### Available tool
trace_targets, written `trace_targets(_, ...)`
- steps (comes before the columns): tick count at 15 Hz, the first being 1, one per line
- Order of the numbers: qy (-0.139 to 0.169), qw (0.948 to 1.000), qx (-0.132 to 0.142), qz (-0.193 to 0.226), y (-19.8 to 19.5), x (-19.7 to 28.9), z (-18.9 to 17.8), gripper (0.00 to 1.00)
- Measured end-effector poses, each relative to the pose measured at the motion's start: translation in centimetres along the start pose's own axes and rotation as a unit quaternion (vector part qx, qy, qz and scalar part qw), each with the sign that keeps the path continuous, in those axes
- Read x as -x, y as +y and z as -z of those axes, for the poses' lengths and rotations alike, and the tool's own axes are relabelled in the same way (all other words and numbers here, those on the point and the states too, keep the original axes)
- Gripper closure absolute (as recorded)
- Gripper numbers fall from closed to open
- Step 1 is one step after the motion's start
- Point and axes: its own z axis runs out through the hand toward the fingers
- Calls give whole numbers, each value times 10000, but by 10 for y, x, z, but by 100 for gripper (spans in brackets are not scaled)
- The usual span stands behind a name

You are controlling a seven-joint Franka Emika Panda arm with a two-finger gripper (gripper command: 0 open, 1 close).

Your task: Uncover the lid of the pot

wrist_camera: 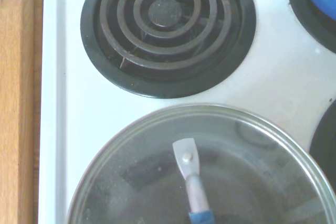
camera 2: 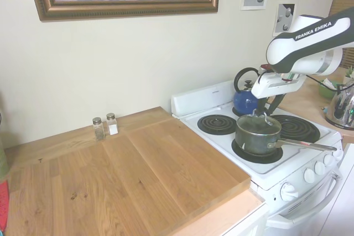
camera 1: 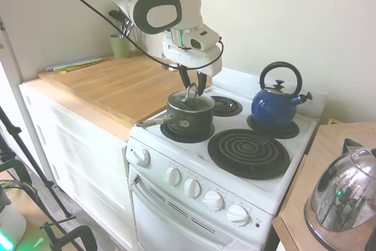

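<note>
My gripper will lift the glass lid (camera 1: 189, 101), and the lid will come free and leave the dark pot behind, because the metal rim just rests on the pot.
The dark pot (camera 1: 189, 119) stands on the stove's front-left burner, its long silver handle (camera 1: 154, 123) pointing toward the stove's front edge. The glass lid (camera 1: 189, 99) sits closed on it, metal loop handle (camera 1: 191, 91) up. My gripper (camera 1: 192, 90) hangs straight down over the lid, open, one dark finger on each side of the loop. The second exterior view shows the pot (camera 2: 257, 135), lid (camera 2: 257, 120) and gripper (camera 2: 268, 114) in the same pose. The wrist view looks down on the lid (wrist_camera: 131, 182), with its loop handle (wrist_camera: 189, 177) rising toward the picture's bottom edge.
A blue kettle (camera 1: 275, 105) sits on the back-right burner, close behind the pot. The back-left coil (wrist_camera: 167, 24) and front-right coil (camera 1: 248, 152) are bare. A wooden counter (camera 1: 117, 83) adjoins the stove, with two shakers (camera 2: 105, 126) at its back. A steel kettle (camera 1: 346, 195) stands on the other side.
</note>
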Motion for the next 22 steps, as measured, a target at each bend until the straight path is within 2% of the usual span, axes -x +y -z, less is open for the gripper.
trace_targets(8, -66, 9998, 24, 204, -8, 3, -15, 100)
trace_targets(14, 8, 9997, -32, 257, -8, 2, -10, 100)
trace_targets(19, 435, 9980, -63, 453, -12, 26, 48, 100)
trace_targets(20, 553, 9973, -30, 491, -27, 41, 61, 100)
trace_targets(22, 704, 9955, 15, 630, -81, 86, 84, 100)
